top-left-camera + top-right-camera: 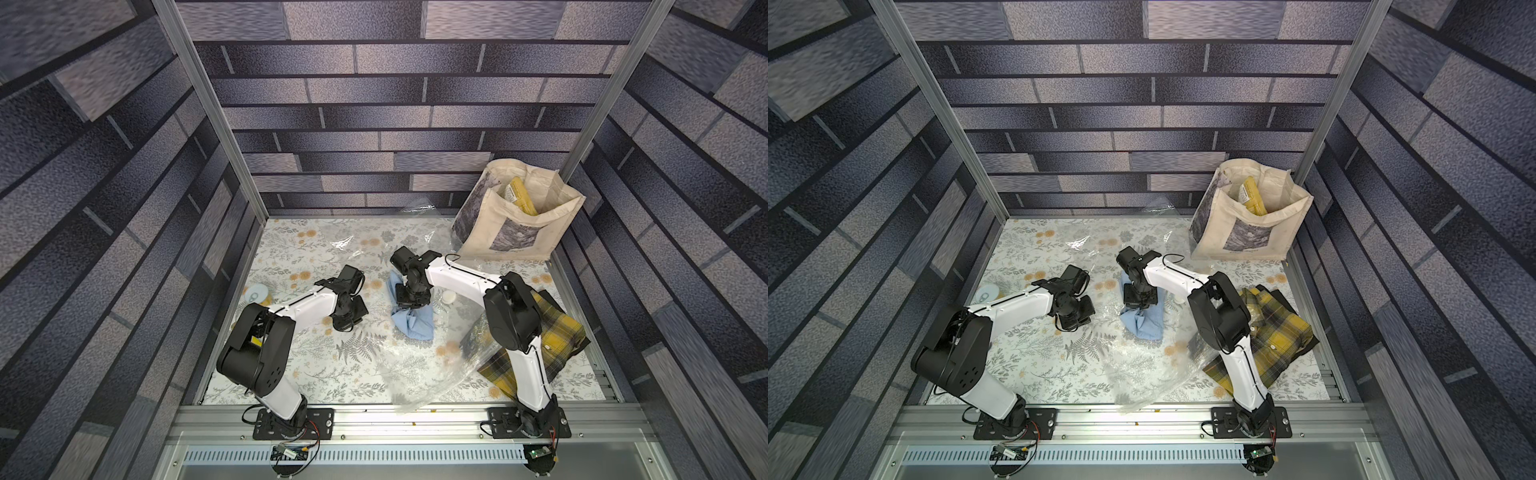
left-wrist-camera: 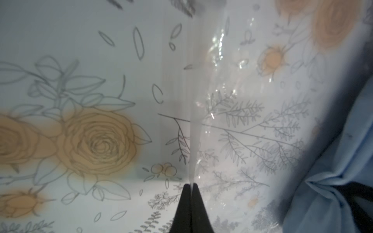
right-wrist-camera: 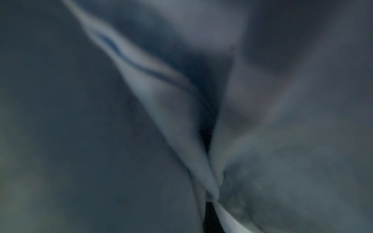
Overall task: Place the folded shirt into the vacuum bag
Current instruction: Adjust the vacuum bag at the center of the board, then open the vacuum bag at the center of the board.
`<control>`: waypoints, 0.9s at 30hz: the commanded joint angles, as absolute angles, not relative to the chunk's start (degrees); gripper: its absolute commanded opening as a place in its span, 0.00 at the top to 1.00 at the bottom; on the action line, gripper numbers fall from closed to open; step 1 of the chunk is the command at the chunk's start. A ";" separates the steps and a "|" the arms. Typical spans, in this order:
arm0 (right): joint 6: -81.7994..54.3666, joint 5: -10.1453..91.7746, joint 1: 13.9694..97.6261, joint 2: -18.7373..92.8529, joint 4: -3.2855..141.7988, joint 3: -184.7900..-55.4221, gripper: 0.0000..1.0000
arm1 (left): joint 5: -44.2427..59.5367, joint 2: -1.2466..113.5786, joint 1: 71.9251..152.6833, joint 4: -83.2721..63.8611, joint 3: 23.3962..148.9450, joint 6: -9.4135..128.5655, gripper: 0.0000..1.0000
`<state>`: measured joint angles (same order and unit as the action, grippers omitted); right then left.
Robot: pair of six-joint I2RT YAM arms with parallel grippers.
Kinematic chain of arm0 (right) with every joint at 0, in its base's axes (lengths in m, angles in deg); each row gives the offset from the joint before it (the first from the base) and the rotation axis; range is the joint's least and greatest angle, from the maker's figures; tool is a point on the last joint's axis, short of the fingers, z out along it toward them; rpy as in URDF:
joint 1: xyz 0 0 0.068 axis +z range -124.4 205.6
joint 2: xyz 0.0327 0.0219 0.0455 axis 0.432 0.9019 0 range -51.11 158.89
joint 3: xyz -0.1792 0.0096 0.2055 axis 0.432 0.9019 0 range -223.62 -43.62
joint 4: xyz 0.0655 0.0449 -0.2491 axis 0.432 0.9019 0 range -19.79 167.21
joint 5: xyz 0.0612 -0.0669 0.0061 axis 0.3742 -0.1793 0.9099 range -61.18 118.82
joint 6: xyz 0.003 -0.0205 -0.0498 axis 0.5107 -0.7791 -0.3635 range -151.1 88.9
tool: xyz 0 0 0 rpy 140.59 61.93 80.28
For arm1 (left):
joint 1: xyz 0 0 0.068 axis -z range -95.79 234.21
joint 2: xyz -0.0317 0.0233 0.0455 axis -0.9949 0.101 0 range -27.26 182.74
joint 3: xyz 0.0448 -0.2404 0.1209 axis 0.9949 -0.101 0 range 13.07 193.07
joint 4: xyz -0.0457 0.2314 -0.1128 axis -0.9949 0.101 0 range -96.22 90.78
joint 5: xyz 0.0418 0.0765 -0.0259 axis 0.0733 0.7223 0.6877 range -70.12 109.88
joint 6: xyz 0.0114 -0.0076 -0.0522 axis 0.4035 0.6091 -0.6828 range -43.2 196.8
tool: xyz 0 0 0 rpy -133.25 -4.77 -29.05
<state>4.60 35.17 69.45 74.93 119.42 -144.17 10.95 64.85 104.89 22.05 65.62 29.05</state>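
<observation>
The light blue shirt [image 1: 413, 323] is bunched up on top of the vacuum bag's film, so my right gripper should move the shirt back off it while my left gripper rearranges the bag [image 1: 417, 387].
The light blue shirt [image 1: 415, 324] [image 1: 1144, 324] sits bunched at the middle of the table, and my right gripper [image 1: 409, 301] [image 1: 1138, 301] points down into it, shut on its fabric. Blurred blue cloth [image 3: 181, 121] fills the right wrist view and hides the jaws. The vacuum bag [image 1: 415, 370] [image 1: 1142, 370], clear and crinkly, spreads around the shirt to the front edge, with its white valve cap [image 1: 449, 297] beside the shirt. Whether the shirt is inside the film, I cannot tell. My left gripper [image 1: 347, 324] [image 2: 190, 184] is shut on an edge of the bag [image 2: 193, 141], left of the shirt [image 2: 333, 161].
A beige tote bag [image 1: 515, 224] with a yellow packet stands at the back right. A yellow plaid shirt [image 1: 552, 332] lies at the right edge, partly under my right arm, with a bag corner over it. A round tin [image 1: 259, 293] sits at the left edge. Floral cloth [image 1: 291, 374] covers the table.
</observation>
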 commanded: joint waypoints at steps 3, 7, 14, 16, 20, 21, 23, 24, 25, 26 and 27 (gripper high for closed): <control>1.87 37.43 70.78 85.14 119.51 -163.67 1.00 | 12.97 66.29 96.85 23.07 70.61 34.15 1.00; -4.49 37.47 69.87 87.14 128.72 -175.44 1.00 | 14.98 65.27 93.71 27.48 74.65 36.49 0.91; -4.56 41.06 65.32 64.52 124.80 -154.35 1.00 | 23.07 56.03 99.56 38.08 78.59 41.76 0.40; -4.12 41.12 63.46 57.95 123.85 -148.14 1.00 | 26.97 54.57 105.18 40.54 79.72 43.98 0.32; -3.37 40.79 59.49 47.95 122.86 -138.76 1.00 | 32.90 54.34 121.75 44.01 83.20 50.91 0.22; -3.52 40.49 58.42 46.68 122.80 -137.30 1.00 | 33.24 54.53 125.95 43.95 83.71 52.90 0.20; -4.02 39.80 56.16 45.17 122.47 -134.59 1.00 | 33.26 55.49 135.98 43.33 84.64 57.75 0.13; -4.31 39.64 55.37 45.13 122.21 -133.76 1.00 | 32.62 56.21 139.60 43.52 85.26 59.27 0.11; -4.76 39.40 54.59 45.42 121.80 -133.22 1.00 | 31.89 57.55 143.44 43.73 85.94 60.47 0.08; -5.36 38.76 54.14 46.19 121.63 -133.16 1.00 | 31.04 59.03 146.57 43.91 86.97 61.58 0.04; -6.17 37.90 53.82 47.10 121.75 -133.62 1.00 | 30.17 60.33 148.93 43.85 87.62 62.43 0.01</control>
<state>-4.12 39.32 54.41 44.55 123.70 -134.60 30.20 57.47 144.48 39.97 85.49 55.61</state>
